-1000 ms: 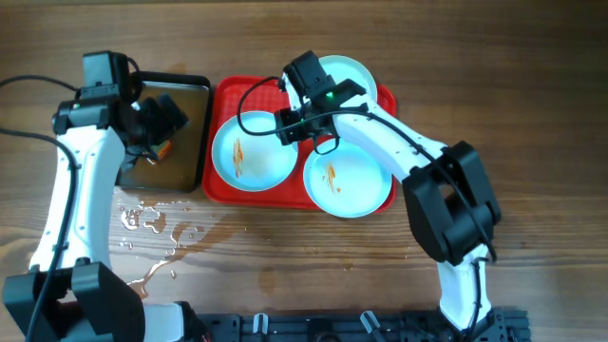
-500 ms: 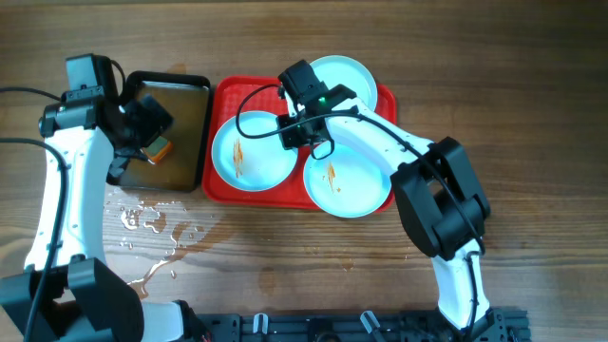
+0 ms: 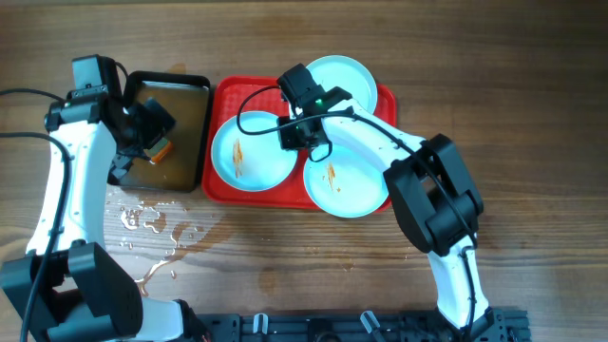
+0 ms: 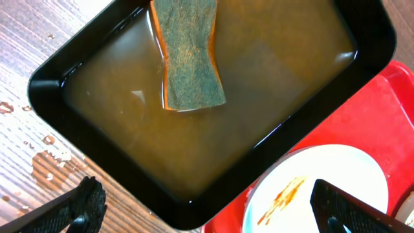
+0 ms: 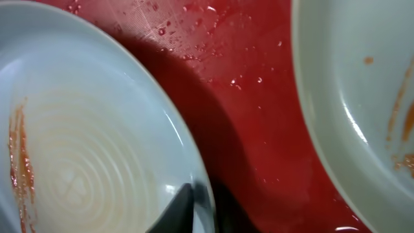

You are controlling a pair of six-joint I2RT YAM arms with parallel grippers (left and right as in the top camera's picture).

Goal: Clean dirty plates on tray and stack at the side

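Note:
The green-and-orange sponge sits soaking in brownish water, so it will spread a brownish puddle across the gripped plate when I wipe with it.
Three pale blue plates lie on the red tray. The left plate and the front right plate carry orange streaks, and the third plate sits at the back right. My right gripper is shut on the left plate's right rim. In the right wrist view a dark finger presses inside that plate's edge, with the gripper straddling the rim. My left gripper hangs open over the black pan, its fingers wide apart with nothing between them.
A black pan of brownish water stands left of the tray, with a green-and-orange sponge floating in it. Water puddles lie on the wooden table in front of the pan. The front right plate lies close beside the gripped one.
My right gripper has closed on the left plate's rim. The left arm shifted a little over the pan and stays open.

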